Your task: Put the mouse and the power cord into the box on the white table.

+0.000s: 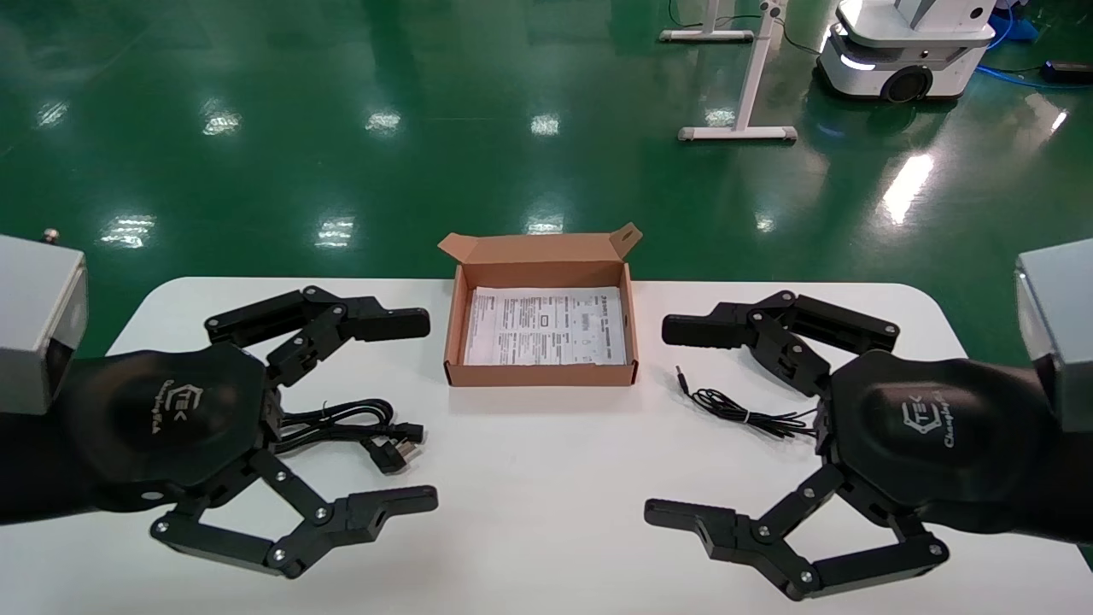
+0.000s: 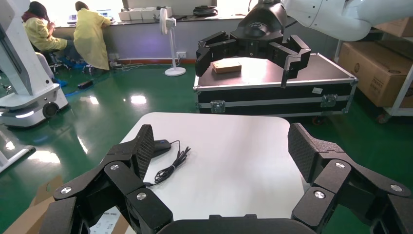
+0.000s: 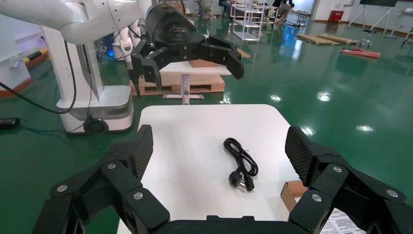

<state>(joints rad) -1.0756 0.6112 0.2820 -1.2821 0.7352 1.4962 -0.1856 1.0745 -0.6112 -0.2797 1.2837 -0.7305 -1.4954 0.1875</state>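
My gripper will lift the cable with the coiled bundle (image 1: pixel 723 406) still held together and the mouse hanging below, because a tie (image 1: pixel 748 417) cinches the thin cable.
The open brown box (image 1: pixel 540 374) stands at the far middle of the white table (image 1: pixel 546 512), its flap upright and a printed sheet inside. Left of it the coiled power cord (image 1: pixel 359 423) (image 3: pixel 241 163) lies with its plug toward the middle; my left gripper (image 1: pixel 427 410) (image 2: pixel 221 146) hovers open above it. On the right, my right gripper (image 1: pixel 657 420) (image 3: pixel 220 146) hovers open. The mouse (image 2: pixel 160 146) lies under it, hidden in the head view, where only its thin cable (image 1: pixel 734 408) shows.
Green floor surrounds the table. A white mobile robot base (image 1: pixel 905 51) and a white stand's legs (image 1: pixel 743 128) are at the far right. A black flight case (image 2: pixel 272 92) stands beyond the table's right end.
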